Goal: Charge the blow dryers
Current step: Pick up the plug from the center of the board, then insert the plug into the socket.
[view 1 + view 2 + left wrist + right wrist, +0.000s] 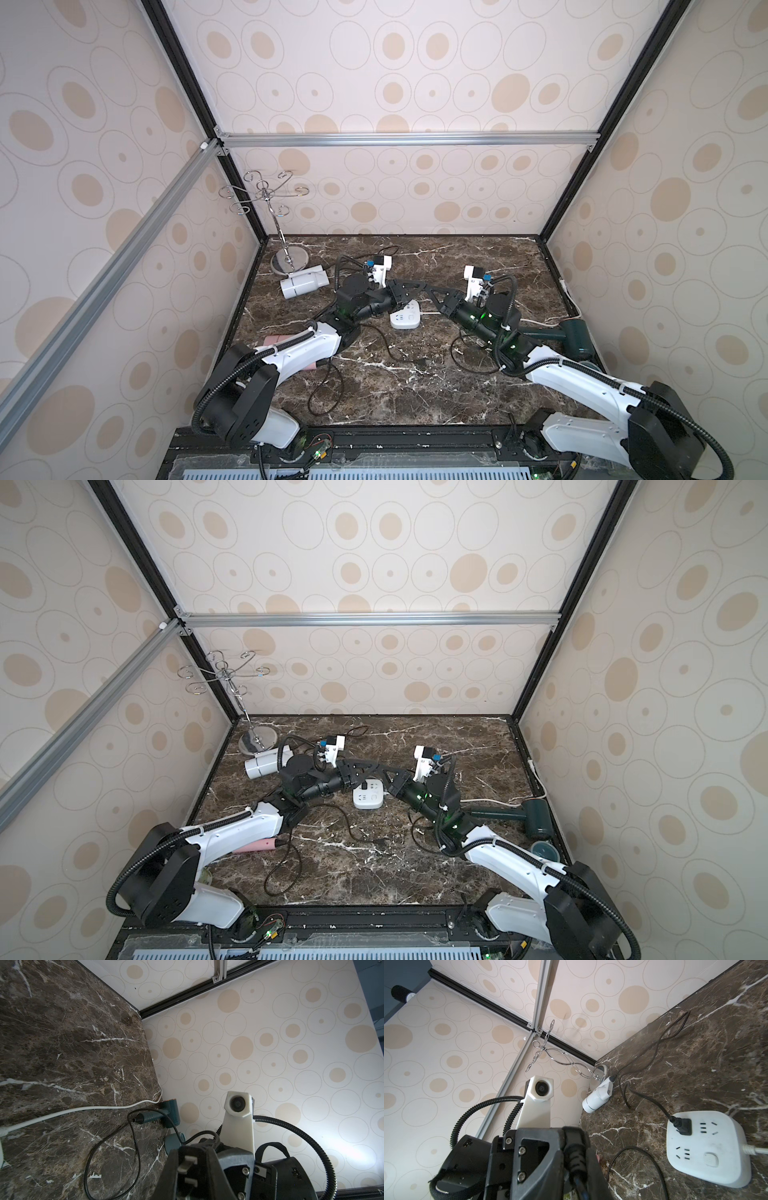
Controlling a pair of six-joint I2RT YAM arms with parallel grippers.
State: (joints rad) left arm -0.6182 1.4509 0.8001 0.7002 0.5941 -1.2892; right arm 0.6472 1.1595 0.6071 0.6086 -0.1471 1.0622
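The plug's pins point into my left gripper, so next my left gripper opens and moves away first. My right gripper will then bring the plug to the socket block [368,796].
My left gripper [193,1169] and right gripper [575,1159] meet tip to tip just behind the white socket block [405,319]. Both are shut on one black plug [188,1169]. The left holds its body with the two prongs bare, and the right pinches its ribbed cord end [576,1157]. Which dryer this plug belongs to I cannot tell. The white blow dryer [301,283] lies at the back left, its plug [684,1126] seated in the block. The pink dryer [257,845] shows partly under my left arm. At the right edge lies the dark green dryer [575,337].
A chrome hook stand [286,262] stands in the back left corner. A teal cup [544,850] sits at the right edge near the green dryer. Loose black cords [328,386] loop over the marble, and the block's white cable [83,1109] runs off to the right wall.
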